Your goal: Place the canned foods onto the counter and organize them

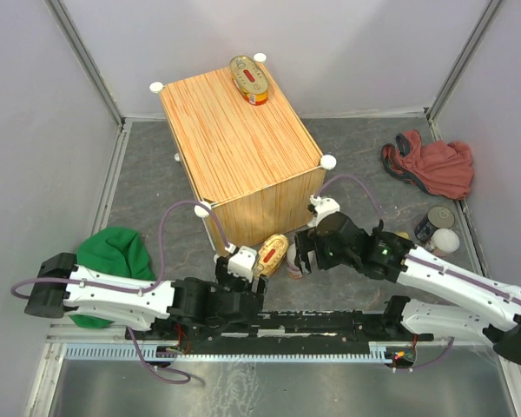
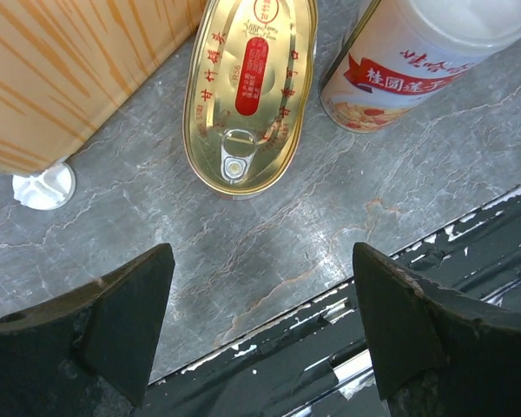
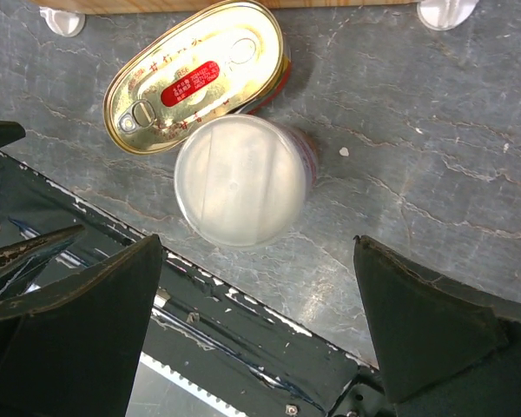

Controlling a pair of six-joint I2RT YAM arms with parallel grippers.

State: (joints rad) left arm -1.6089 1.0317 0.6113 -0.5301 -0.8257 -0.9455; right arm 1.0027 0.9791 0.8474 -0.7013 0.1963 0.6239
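The white-lidded can is crowded up against the oval can's side (image 2: 308,87). My right gripper should pull the white-lidded can away (image 3: 241,181) before my left gripper closes there.
The counter (image 1: 239,148) is a light wood-grain box with white knobs; one oval gold can with a red label (image 1: 249,80) lies on its far edge. A second oval gold can (image 1: 273,254) lies on the grey floor in front of it, also in the left wrist view (image 2: 250,91) and the right wrist view (image 3: 195,78). A tall white-lidded can (image 3: 243,180) stands upright beside it (image 2: 417,56). My left gripper (image 2: 265,321) is open and empty, just short of the oval can. My right gripper (image 3: 256,321) is open above the white-lidded can. The rectangular cans are out of view.
A dark round can (image 1: 434,223) and another white-lidded can (image 1: 445,241) stand at the right. A red cloth (image 1: 430,165) lies at the far right, a green cloth (image 1: 113,256) at the left. The counter's foot knob (image 2: 43,187) is near the left gripper. A black rail (image 1: 278,326) runs along the near edge.
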